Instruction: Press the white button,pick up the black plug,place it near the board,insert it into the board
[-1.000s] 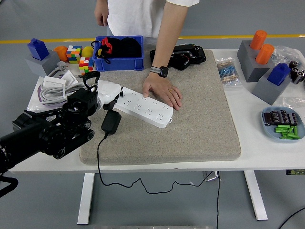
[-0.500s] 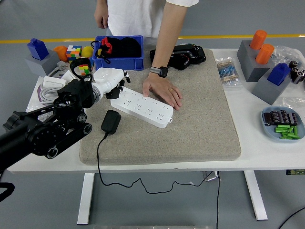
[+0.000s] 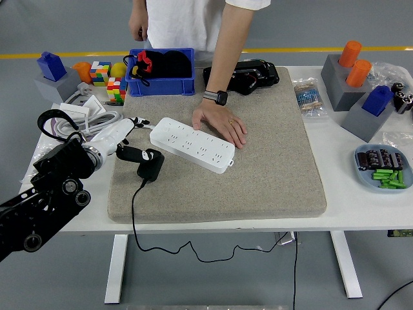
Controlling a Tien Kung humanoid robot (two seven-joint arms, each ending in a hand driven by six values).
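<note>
I expect the black cable (image 3: 133, 210) to trail slack behind the black plug when I carry the plug to the board, because the cable runs in loose waves (image 3: 205, 260).
A white power strip (image 3: 191, 144) lies slantwise on the grey mat (image 3: 271, 168). A person's hand (image 3: 222, 126) rests on the mat against its back edge. The black plug (image 3: 150, 165) lies on the mat just in front of the strip's left end, and its black cable (image 3: 133, 213) runs off the table's front edge. My left hand (image 3: 126, 143), white with dark fingers, sits at the mat's left edge, just left of the plug. Its fingers are spread, and one dark finger (image 3: 132, 154) reaches the plug's left side without closing on it. My right hand is out of view.
A blue bin (image 3: 161, 82) with black items and coloured cubes (image 3: 106, 77) stand behind the mat on the left. A coiled white cable (image 3: 71, 119) lies left of my hand. At the right are grey blocks (image 3: 348, 84) and a dish (image 3: 381, 169).
My left arm drew back from the strip's left end, moving left and toward the table's front. The hand now sits higher, beside the plug. Plug, strip and the person's hand stayed put.
</note>
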